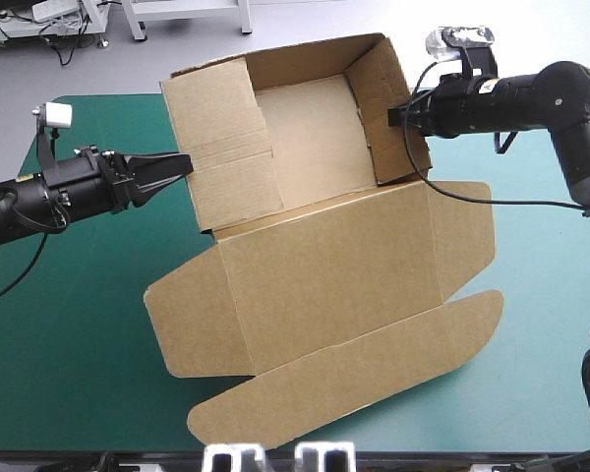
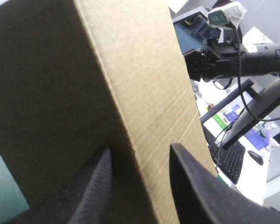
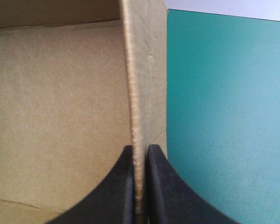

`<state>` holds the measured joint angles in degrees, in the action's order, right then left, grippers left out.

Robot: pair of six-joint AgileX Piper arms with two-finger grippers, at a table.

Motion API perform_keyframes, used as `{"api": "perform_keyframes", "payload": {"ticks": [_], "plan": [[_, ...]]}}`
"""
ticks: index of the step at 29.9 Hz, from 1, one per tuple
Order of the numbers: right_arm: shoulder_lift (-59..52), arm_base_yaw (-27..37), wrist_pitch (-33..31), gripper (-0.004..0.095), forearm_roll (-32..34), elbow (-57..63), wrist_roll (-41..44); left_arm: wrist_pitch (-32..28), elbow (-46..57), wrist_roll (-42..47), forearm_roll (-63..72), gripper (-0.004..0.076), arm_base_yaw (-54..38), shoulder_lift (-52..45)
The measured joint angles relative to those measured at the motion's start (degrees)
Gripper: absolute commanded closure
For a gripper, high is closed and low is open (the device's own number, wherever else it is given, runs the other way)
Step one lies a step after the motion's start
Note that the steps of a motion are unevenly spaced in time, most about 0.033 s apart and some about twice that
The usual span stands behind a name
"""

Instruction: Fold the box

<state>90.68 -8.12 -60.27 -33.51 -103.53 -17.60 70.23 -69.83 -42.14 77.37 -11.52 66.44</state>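
Observation:
The lid [image 1: 336, 270] is joined to the tray by a long crease [image 1: 320, 209], so I expect it to follow along, still spread open, when the robot carries the tray by its sides.
The brown box [image 1: 315, 246] is held up, tilted, over the middle of the table. Its back half forms an open tray with walls raised, and its lid [image 1: 334, 285] hangs toward the front with rounded flaps spread. My left gripper [image 1: 182, 165] is open at the outside of the tray's left wall. In the left wrist view the wall [image 2: 84, 93] fills the space ahead, and a corner of it runs down between the spread fingers of the gripper [image 2: 140, 147]. My right gripper [image 1: 393, 116] is shut on the top edge of the right wall. In the right wrist view that gripper [image 3: 140, 148] pinches the board's edge [image 3: 137, 93].
The teal-green cover [image 1: 79, 344] lies bare to the left front and to the right of the box [image 3: 224, 116]. The lid's front flap [image 1: 275, 408] reaches close to the table's front edge.

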Motion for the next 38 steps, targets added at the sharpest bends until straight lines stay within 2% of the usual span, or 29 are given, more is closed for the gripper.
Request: {"api": "perform_keyframes", "payload": {"ticks": [9, 19, 25, 28, 31, 36, 38], "plan": [[0.00, -1.41, 0.94, 0.0917, 0.81, 0.00, 0.00, -0.68, 0.00, 3.84, -9.04, 0.0420, 0.04, 0.00], [0.05, -12.98, 6.07, 0.0917, 12.88, 0.06, 5.67, -4.15, 0.00, 9.25, -16.46, 0.0421, 0.04, 0.00], [0.05, -17.27, 6.98, 0.0917, 15.69, 0.06, 8.73, -6.76, 0.00, 15.86, -25.51, 0.0424, 0.04, 0.00], [0.05, -18.59, 7.16, 0.0917, 16.07, 0.06, 9.77, -8.22, 0.00, 17.17, -27.97, 0.0466, 0.04, 0.33], [0.05, -19.16, 7.22, 0.0917, 16.25, 0.10, 10.82, -9.65, 0.00, 18.71, -29.28, 0.0542, 0.04, 1.48], [0.10, -19.36, 5.80, 0.0917, 15.98, 0.10, 12.50, -10.15, 0.00, 21.07, -32.99, 0.0734, 0.11, 4.62], [0.10, -19.43, 4.91, 0.0917, 15.85, 0.40, 12.97, -10.02, 0.00, 21.33, -33.85, 0.0734, 0.11, 5.43]]}}
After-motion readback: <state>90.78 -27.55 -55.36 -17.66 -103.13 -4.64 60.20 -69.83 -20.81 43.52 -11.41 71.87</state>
